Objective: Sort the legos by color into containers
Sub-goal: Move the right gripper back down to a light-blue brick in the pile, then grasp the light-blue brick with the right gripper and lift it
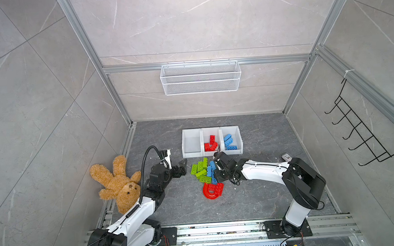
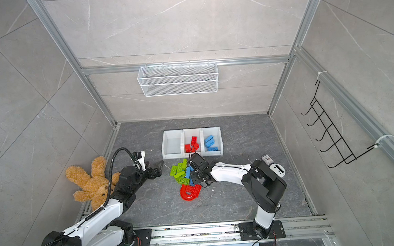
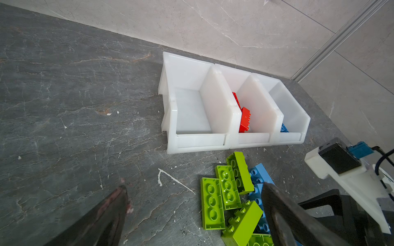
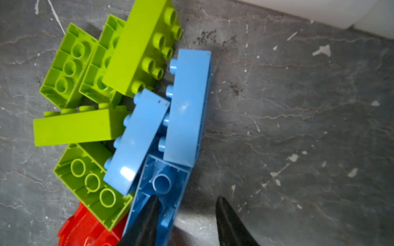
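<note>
The upturned blue brick's hollow (image 4: 161, 183) lies under one finger of my right gripper, so I should move across until both fingers straddle the brick's long outer walls (image 4: 140, 184).
Three joined white containers (image 1: 192, 154) stand in a row at the back. The left one is empty, the middle one holds red legos (image 1: 211, 143), and the right one holds blue legos (image 1: 229, 142). In front lies a pile of green legos (image 1: 200, 169) and blue legos (image 1: 211, 170), with a red arch (image 1: 211, 193) and a red brick on the floor at its front. My left gripper (image 3: 194, 186) hovers open just left of the pile, holding nothing. My right gripper (image 4: 187, 197) is open at the pile's right side. One finger is above an upturned blue brick (image 4: 162, 185) and the other is outside its wall, apart from it.
A brown teddy bear (image 1: 117, 182) lies by the left wall beside my left arm. A white wire basket (image 1: 200, 77) hangs on the back wall and a black hook rack (image 1: 365, 129) on the right wall. A small clock (image 2: 266, 159) lies behind my right arm.
</note>
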`<act>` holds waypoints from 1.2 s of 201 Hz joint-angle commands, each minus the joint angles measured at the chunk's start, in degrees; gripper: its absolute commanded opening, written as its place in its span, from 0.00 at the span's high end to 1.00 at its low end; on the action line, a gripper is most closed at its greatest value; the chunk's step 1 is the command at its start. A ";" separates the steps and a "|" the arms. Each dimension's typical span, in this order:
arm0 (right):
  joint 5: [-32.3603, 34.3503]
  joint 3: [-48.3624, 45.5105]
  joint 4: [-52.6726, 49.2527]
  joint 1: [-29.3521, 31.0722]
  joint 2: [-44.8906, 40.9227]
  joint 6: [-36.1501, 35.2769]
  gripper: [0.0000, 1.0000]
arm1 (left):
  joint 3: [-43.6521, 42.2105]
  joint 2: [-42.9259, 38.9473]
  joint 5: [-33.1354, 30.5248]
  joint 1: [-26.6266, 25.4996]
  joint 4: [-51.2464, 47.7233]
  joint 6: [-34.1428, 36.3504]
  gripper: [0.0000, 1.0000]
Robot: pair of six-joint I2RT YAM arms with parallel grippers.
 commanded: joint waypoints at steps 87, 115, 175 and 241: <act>1.96 0.21 -5.63 -2.04 -7.19 -2.50 0.50 | 0.35 -0.47 -0.57 -0.13 1.42 1.42 0.01; 1.28 1.88 -4.97 -0.04 -4.41 -2.31 0.47 | 0.56 0.01 -0.18 -0.15 1.52 1.31 0.01; 1.41 4.61 -4.84 1.46 1.09 -2.31 0.45 | 0.39 -0.55 -0.29 -0.13 1.33 1.35 0.00; 0.12 4.97 -3.83 1.57 4.23 -2.08 0.45 | 0.41 -0.55 -0.33 -0.13 1.33 1.41 0.01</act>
